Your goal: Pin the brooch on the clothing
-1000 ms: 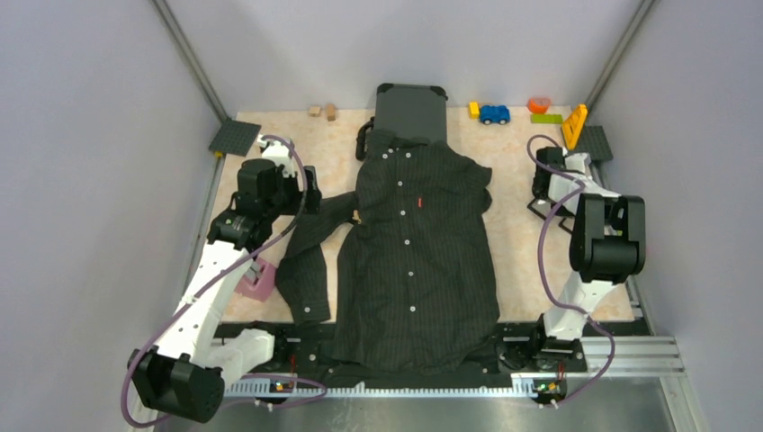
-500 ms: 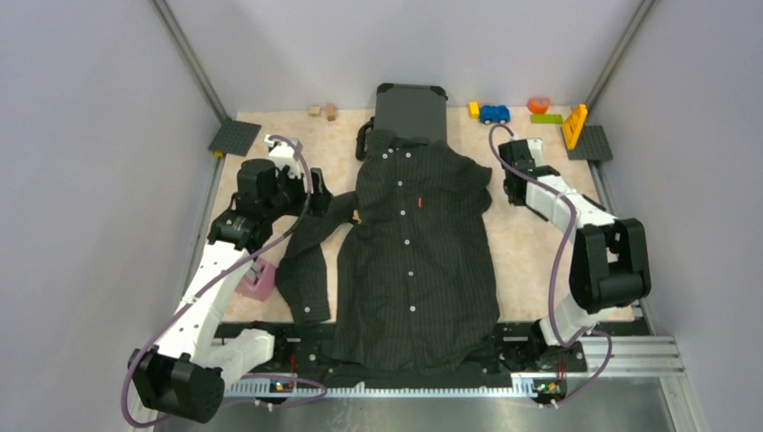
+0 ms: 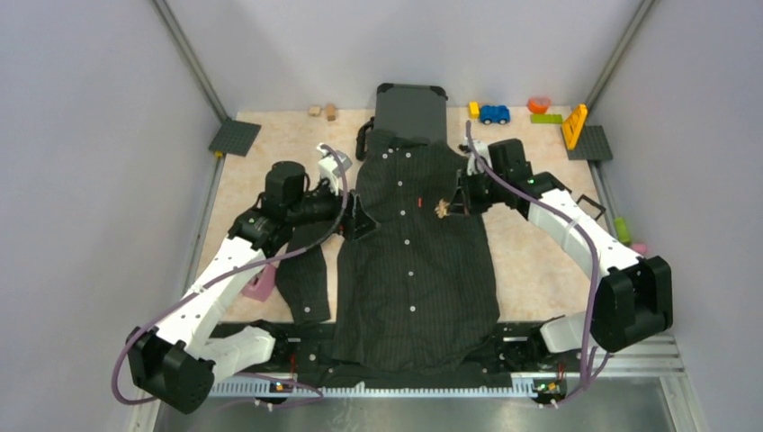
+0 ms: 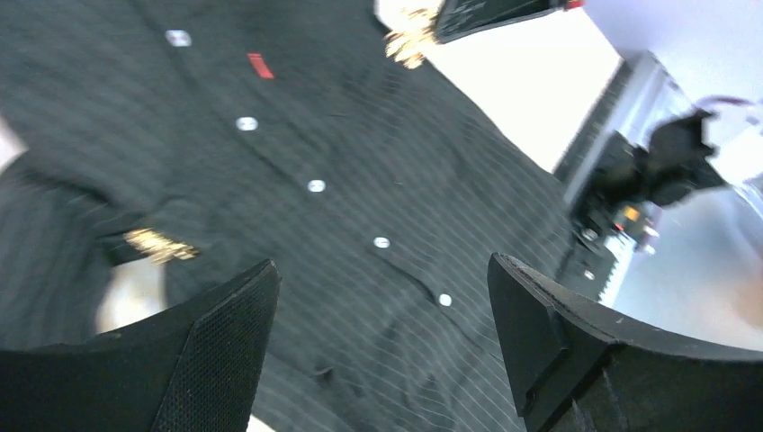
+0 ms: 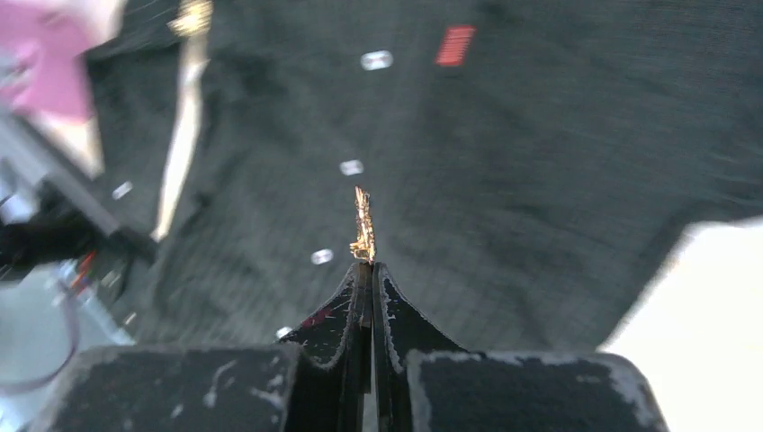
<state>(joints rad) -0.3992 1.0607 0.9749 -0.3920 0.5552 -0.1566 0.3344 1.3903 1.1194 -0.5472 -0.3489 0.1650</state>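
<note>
The gold brooch (image 3: 442, 209) sticks out from my right gripper's fingers, so I should next move my open left gripper toward it and close on the brooch's loose end (image 5: 362, 205).
The black pinstriped shirt (image 3: 416, 261) lies flat, buttoned, collar at the far end; its red chest tag (image 3: 419, 200) shows. My right gripper (image 3: 454, 205) is shut on a small gold brooch (image 3: 442, 210) and holds it just over the shirt's chest, right of the tag. In the right wrist view the brooch (image 5: 363, 225) sticks out of the closed fingertips (image 5: 382, 292), above the shirt (image 5: 540, 162). My left gripper (image 3: 360, 216) is open and empty at the shirt's left edge by the sleeve; in its own view it (image 4: 382, 263) hovers over the button line (image 4: 316, 186).
A dark grey suitcase (image 3: 411, 108) lies under the collar. Toys line the back edge: a blue car (image 3: 494, 114), a yellow block (image 3: 574, 126), wooden blocks (image 3: 322, 111). Black baseplates (image 3: 234, 137) sit in the corners. A pink thing (image 3: 261, 283) lies left of the sleeve.
My right arm has swung from the far right in over the shirt's chest, the brooch now showing in its fingers. My left gripper has moved right to the shirt's left edge.
</note>
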